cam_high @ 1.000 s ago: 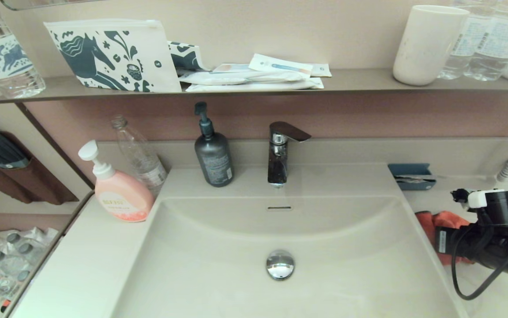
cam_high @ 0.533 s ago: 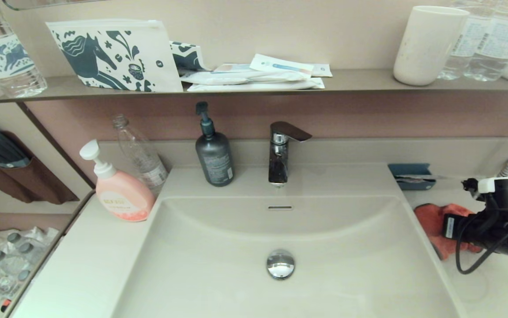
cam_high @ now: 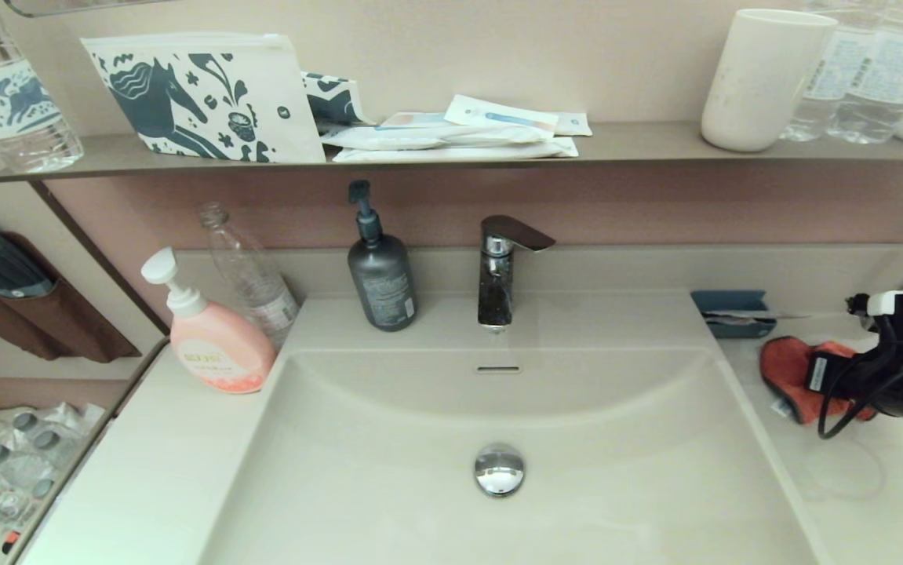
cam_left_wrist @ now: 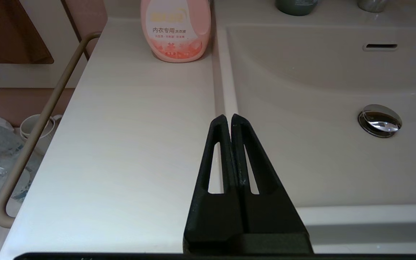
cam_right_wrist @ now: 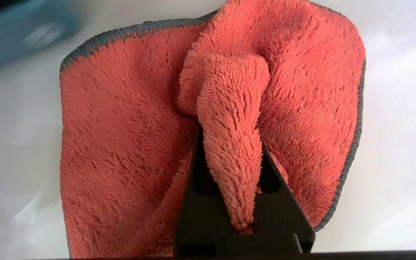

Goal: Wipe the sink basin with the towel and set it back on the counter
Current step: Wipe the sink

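Note:
The robot's right gripper has the towel close to the blue tray at the back [cam_high: 733, 315], so it should pull the towel toward the counter's front.
The orange-red towel [cam_high: 785, 367] with dark grey edging lies on the counter [cam_high: 875, 502] to the right of the sink basin [cam_high: 388, 471], close to the blue tray. My right gripper [cam_high: 821, 378] is over it, shut on a pinched-up fold of the towel [cam_right_wrist: 121, 137]. In the right wrist view, that fold fills the gap of the gripper [cam_right_wrist: 229, 137] and the rest of the cloth spreads over the white top. My left gripper [cam_left_wrist: 228, 117] is shut and holds nothing. It hangs above the ridge between the left counter [cam_left_wrist: 132, 144] and the basin [cam_left_wrist: 301, 155].
A chrome drain plug [cam_high: 498, 469] sits mid-basin, with the overflow slot [cam_high: 497, 369] and tap [cam_high: 496, 275] behind it. A pink pump bottle [cam_high: 212, 341], a clear bottle [cam_high: 251, 278] and a dark dispenser [cam_high: 380, 278] stand at the back left. The blue tray [cam_high: 731, 312] is at the back right.
My right arm has carried the towel to the right and towards the back wall, from the basin's right rim onto the counter near the blue tray. The left gripper has not moved.

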